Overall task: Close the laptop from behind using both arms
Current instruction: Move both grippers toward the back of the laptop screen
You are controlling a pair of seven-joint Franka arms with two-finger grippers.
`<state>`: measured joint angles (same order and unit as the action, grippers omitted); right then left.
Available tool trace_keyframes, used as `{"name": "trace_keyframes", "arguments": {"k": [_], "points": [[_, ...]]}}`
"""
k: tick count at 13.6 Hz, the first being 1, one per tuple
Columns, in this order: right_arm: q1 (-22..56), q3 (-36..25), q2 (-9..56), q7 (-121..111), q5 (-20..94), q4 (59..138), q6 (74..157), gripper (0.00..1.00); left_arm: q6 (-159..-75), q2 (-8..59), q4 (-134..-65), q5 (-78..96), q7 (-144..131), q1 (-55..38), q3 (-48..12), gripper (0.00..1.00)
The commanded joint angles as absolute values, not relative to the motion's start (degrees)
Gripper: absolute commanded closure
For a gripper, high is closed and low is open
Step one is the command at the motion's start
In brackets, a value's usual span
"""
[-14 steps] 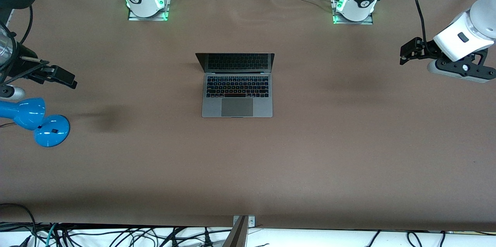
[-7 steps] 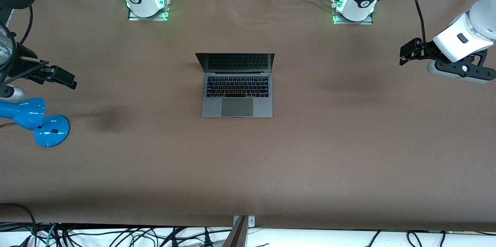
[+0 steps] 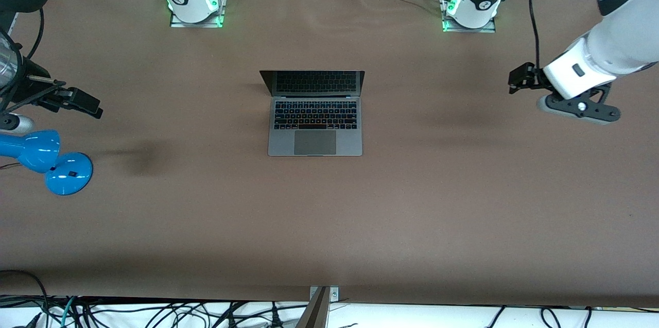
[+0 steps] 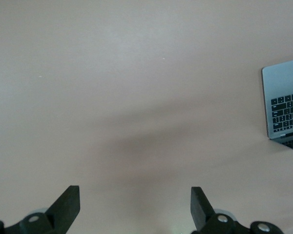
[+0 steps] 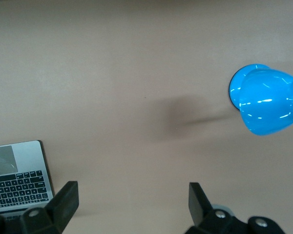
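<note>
A hinge (image 3: 316,97) joins the laptop's flat base to the screen (image 3: 315,83), so the screen will fold all the way down over the base when I push, and the base will stay still.
The space-grey laptop (image 3: 314,119) lies open in the middle of the table, screen upright toward the robots' bases. It also shows at the edge of the left wrist view (image 4: 285,103) and the right wrist view (image 5: 18,176). My left gripper (image 3: 519,80) is open and empty in the air over bare table toward the left arm's end, well apart from the laptop. In its wrist view (image 4: 135,204) the fingers stand wide apart. My right gripper (image 3: 85,104) is open and empty over the table at the right arm's end; its wrist view (image 5: 134,201) shows the same.
A blue lamp (image 3: 49,160) stands at the right arm's end of the table, just under my right gripper; it shows in the right wrist view (image 5: 266,99). Cables hang along the table's front edge (image 3: 154,312).
My left arm has swung inward and a little lower toward the laptop's side of the table. The right arm and the laptop have not moved.
</note>
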<state>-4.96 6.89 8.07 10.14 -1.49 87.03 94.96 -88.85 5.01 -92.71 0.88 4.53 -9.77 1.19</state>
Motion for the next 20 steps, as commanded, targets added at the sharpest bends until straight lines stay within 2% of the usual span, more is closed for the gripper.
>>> {"name": "trace_keyframes", "arguments": {"k": [1,5,10,17,18,20], "points": [[-4.7,7.5,8.9,9.1,-1.8,85.4,94.5,0.00,-86.9,6.7,-91.0,3.2,3.6,-10.8,0.9,0.00],[-0.1,7.6,8.9,9.2,1.4,85.8,93.6,0.00,-86.4,9.4,-90.4,11.2,3.2,-10.9,-0.2,0.00],[11.9,7.6,10.5,10.5,1.5,85.8,93.4,0.00,-87.2,11.0,-91.2,12.9,0.1,-10.9,-3.2,0.00],[22.0,7.6,14.1,26.7,12.5,86.0,93.3,0.01,-89.5,14.9,-91.4,15.6,-19.0,-10.9,-13.6,0.00],[22.4,7.6,14.8,28.0,13.5,86.1,92.2,0.02,-89.9,15.8,-91.4,16.2,-22.7,-10.9,-15.4,0.00],[23.6,7.6,16.9,28.4,16.3,86.1,88.3,0.18,-91.9,17.2,-91.3,16.2,-29.9,-11.0,-19.3,0.02]]}}
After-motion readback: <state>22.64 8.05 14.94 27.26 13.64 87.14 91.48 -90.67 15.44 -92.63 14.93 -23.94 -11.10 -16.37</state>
